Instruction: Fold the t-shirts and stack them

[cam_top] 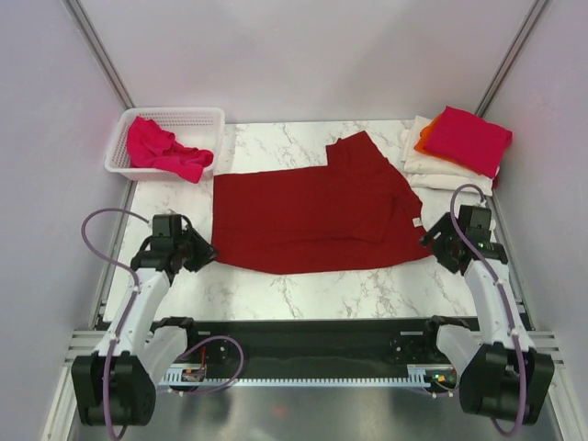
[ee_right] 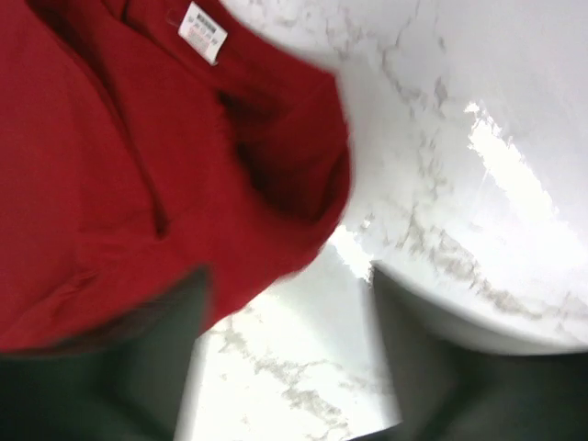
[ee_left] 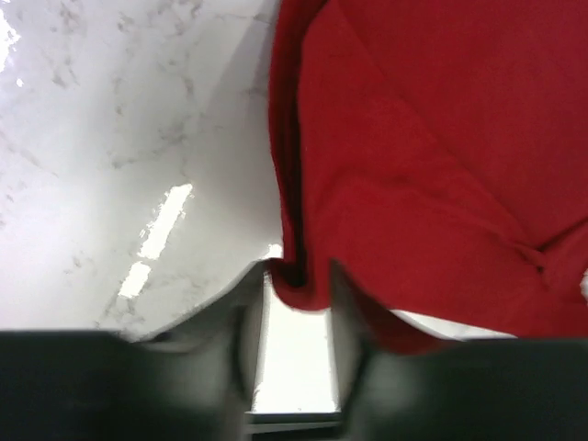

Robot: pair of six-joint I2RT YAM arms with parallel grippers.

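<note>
I should first pull the folded-in sleeve (cam_top: 380,226) toward the hem with my right gripper, because that sleeve lies wrinkled near the label. My right gripper should then take the back sleeve (cam_top: 364,138) by its tip.
A dark red t-shirt (cam_top: 317,207) lies spread across the middle of the marble table, with one part folded over at the back right. My left gripper (cam_top: 204,250) is at its near-left corner. In the left wrist view the jaws (ee_left: 296,276) stand apart with the red hem (ee_left: 303,289) between the tips. My right gripper (cam_top: 432,241) is at the shirt's near-right edge. It is open wide in the right wrist view (ee_right: 289,276), with red cloth (ee_right: 138,184) beneath one finger and a white label (ee_right: 202,31) showing. A bright pink t-shirt (cam_top: 161,150) lies crumpled in the basket.
A white mesh basket (cam_top: 209,115) stands at the back left. At the back right is a stack of cream-white shirts (cam_top: 432,165), an orange one (cam_top: 424,142) and a folded pink-magenta one (cam_top: 464,140) on top. Walls close in both sides.
</note>
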